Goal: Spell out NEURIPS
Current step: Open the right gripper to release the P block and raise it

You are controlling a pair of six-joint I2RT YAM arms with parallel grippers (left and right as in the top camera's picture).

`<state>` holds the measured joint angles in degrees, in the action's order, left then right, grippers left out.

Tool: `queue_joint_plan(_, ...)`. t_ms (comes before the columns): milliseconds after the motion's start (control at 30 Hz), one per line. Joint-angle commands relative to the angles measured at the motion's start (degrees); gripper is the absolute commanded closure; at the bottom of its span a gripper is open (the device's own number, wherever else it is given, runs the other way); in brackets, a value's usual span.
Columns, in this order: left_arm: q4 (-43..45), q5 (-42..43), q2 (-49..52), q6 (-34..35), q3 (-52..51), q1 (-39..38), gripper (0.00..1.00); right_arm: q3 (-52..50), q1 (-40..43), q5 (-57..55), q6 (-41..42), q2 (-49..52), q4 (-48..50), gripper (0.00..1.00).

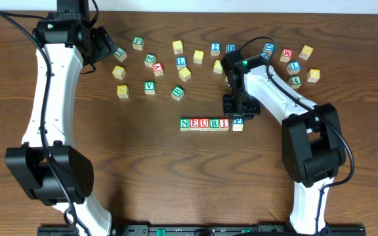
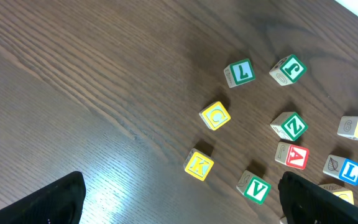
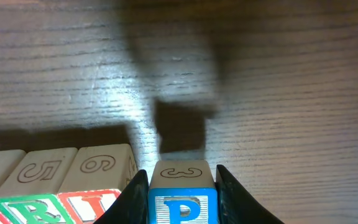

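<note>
The I and P cubes have a gap [image 1: 231, 125] between them, kept there by my right gripper's finger. I should therefore open and push the P cube's outer side [image 1: 243, 125] toward the I.
Five light-wood cubes stand in a row reading N [image 1: 185, 123], E [image 1: 195, 123], U [image 1: 204, 123], R [image 1: 214, 123], I [image 1: 224, 123]. The blue P cube [image 1: 237, 122] sits at the row's right end, a small gap from the I and slightly nearer the front. My right gripper [image 1: 238, 115] reaches down over it. In the right wrist view the P cube [image 3: 182, 202] fills the space between the two black fingers of that gripper [image 3: 181, 182], beside the red I [image 3: 95, 202]. My left gripper [image 1: 104, 44] hangs open at the back left, nothing between its fingers [image 2: 55, 199].
Loose cubes lie scattered across the back of the table: a green V [image 1: 149, 86], a blue L [image 1: 181, 62], a yellow cube [image 1: 178, 46], a blue 2 [image 1: 215, 48], a red M [image 1: 285, 54]. The left wrist view shows yellow K [image 2: 199, 165] and green V [image 2: 255, 188].
</note>
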<state>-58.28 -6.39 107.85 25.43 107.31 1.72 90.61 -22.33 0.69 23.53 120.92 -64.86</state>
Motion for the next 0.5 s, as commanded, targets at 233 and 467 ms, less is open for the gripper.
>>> queue_joint_plan(233, -0.2, -0.7, 0.5, -0.3, -0.2, 0.1, 0.02, -0.1, -0.3, 0.5, 0.6, 0.2, -0.4, 0.63)
queue_joint_plan(467, -0.2, -0.7, 0.5, -0.3, -0.2, 0.1, 0.02, 3.8, -0.1, 0.5, 0.3, 0.2, -1.2, 0.67)
